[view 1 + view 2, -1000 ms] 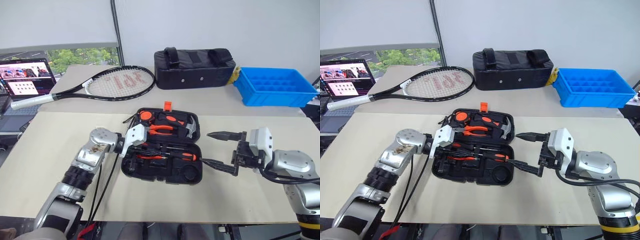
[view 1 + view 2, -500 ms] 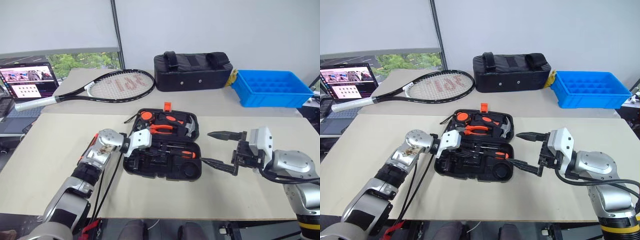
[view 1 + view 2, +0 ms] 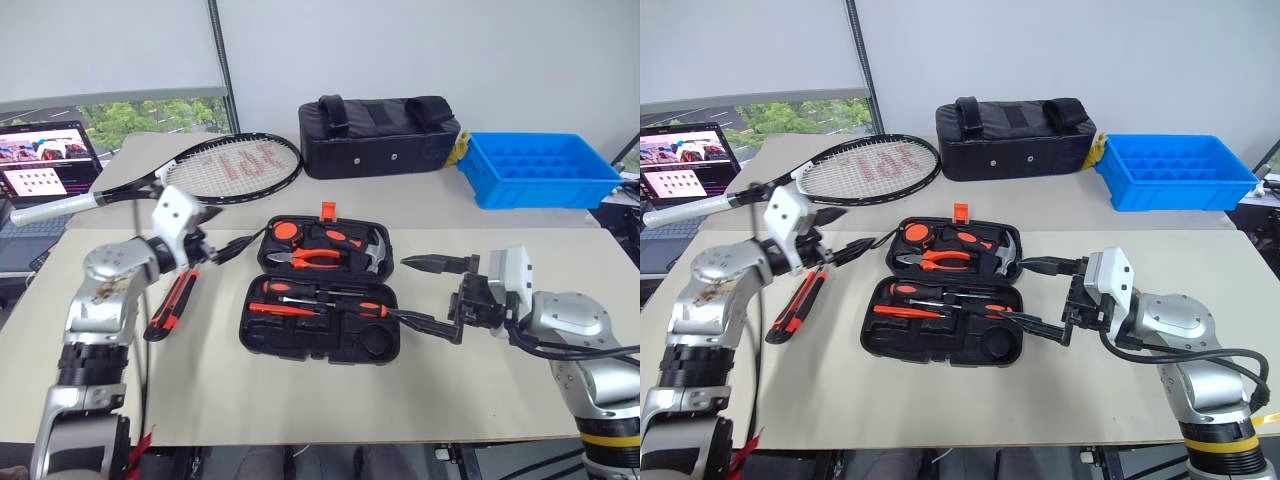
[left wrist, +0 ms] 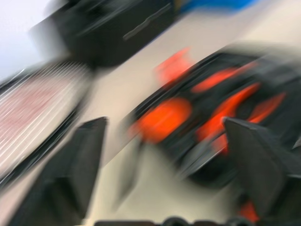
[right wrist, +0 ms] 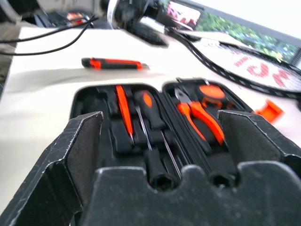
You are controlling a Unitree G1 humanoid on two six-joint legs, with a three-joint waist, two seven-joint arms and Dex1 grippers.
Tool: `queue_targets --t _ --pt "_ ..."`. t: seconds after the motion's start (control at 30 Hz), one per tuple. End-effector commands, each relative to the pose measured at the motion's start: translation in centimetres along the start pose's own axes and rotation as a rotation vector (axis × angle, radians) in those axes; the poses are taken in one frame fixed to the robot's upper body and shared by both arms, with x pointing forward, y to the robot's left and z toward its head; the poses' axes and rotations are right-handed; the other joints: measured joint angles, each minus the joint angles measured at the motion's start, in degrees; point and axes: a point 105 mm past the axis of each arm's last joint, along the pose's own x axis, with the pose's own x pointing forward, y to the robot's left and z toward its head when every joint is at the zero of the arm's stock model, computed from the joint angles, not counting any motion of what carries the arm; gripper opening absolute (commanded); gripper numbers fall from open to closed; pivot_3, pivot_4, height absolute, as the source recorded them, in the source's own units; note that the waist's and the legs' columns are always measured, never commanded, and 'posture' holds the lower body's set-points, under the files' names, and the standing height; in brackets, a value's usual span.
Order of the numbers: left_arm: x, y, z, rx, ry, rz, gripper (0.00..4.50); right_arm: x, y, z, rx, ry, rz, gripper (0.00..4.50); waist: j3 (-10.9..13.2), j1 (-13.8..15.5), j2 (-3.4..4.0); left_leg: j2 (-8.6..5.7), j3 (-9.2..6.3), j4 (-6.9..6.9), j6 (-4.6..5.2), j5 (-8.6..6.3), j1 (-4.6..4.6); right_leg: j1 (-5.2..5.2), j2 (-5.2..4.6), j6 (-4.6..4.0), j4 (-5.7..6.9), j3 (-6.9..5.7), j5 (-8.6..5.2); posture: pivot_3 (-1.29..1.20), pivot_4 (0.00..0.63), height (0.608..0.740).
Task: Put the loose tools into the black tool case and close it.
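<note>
My gripper will lower the orange-black utility knife [image 3: 173,306], and the knife should settle in lengthwise, because a long empty hollow [image 3: 286,338] runs along the black tool case's near edge.
The black tool case [image 3: 300,340] lies open mid-table, its orange latch [image 3: 328,211] at the far edge. Pliers [image 3: 310,257] and a hammer [image 3: 375,250] sit in its far half. In the near half lie a slim red screwdriver [image 3: 272,308] and orange-and-black screwdrivers [image 3: 285,288]. An orange-black utility knife [image 3: 172,303] lies loose on the table left of the case. My left gripper [image 3: 222,250] hovers open and empty above the table, left of the case and beyond the knife. My right gripper [image 3: 400,288] stands open at the case's right edge, holding nothing.
A tennis racket [image 3: 225,165] lies at the back left beside a laptop [image 3: 45,160]. A black fabric bag [image 3: 378,125] and a blue bin [image 3: 540,170] stand at the back. Bare tabletop stretches in front of the case and to its right.
My left gripper has pulled out of the case, up and to the left, and has opened. The utility knife now lies uncovered by the arm. My right gripper has hardly moved.
</note>
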Motion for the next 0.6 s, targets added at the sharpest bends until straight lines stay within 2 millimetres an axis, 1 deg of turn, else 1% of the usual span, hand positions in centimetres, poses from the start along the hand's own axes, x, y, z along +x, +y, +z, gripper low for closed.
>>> queue_targets --t 0.03,0.17,0.23,0.33,0.4,0.53,0.6 --pt "-2.2 1.7 0.2 -0.041 0.002 0.172 4.45 0.6 -0.6 2.0 -0.004 -0.099 0.019 4.50 0.02 0.07 -0.03 0.00 0.00 0.00 0.00 0.00 -0.02 -0.02 -0.05 0.01 0.01 0.00 0.00 0.00 0.150 0.729" --pt "-3.2 0.4 -2.0 -0.064 0.092 0.174 4.45 1.0 -0.9 2.1 0.010 -0.114 0.040 4.50 0.03 1.05 -0.05 -0.03 -0.05 -0.07 -0.04 0.00 -0.01 -0.04 -0.47 0.00 0.02 -0.13 0.01 0.00 0.150 0.729" --pt "-3.6 0.5 -3.5 -0.093 0.131 0.240 4.45 1.0 -0.9 1.8 0.011 -0.105 0.051 4.50 0.02 1.26 -0.05 -0.05 -0.05 -0.11 -0.07 0.01 -0.01 -0.05 -0.53 -0.01 0.01 -0.13 0.02 0.00 0.150 0.729" --pt "-4.0 0.5 -4.7 -0.118 0.171 0.287 4.45 1.0 -0.9 1.4 0.010 -0.090 0.065 4.50 0.03 1.17 -0.05 -0.07 -0.03 -0.14 -0.08 0.01 0.00 -0.06 -0.62 -0.02 -0.01 -0.11 0.03 0.00 0.150 0.729" --pt "-3.9 0.0 -5.3 -0.161 0.191 0.271 4.45 1.0 -0.9 1.3 0.009 -0.086 0.070 4.50 0.03 1.13 -0.05 -0.06 -0.03 -0.18 -0.09 0.01 0.00 -0.09 -0.62 -0.05 -0.02 -0.11 0.04 0.00 0.150 0.729" --pt "-3.9 -1.0 -6.7 -0.184 0.259 0.219 4.45 0.8 -0.9 1.2 0.005 -0.084 0.070 4.50 0.02 1.07 -0.05 -0.06 -0.01 -0.24 -0.12 0.03 0.01 -0.11 -0.64 -0.07 -0.01 -0.11 0.05 0.00 0.150 0.729" --pt "-4.0 -1.8 -8.0 -0.210 0.324 0.183 4.45 0.6 -0.9 1.1 -0.001 -0.078 0.067 4.50 0.02 1.07 -0.05 -0.06 -0.01 -0.24 -0.12 0.03 0.01 -0.11 -0.66 -0.07 -0.02 -0.11 0.05 0.00 0.150 0.729"
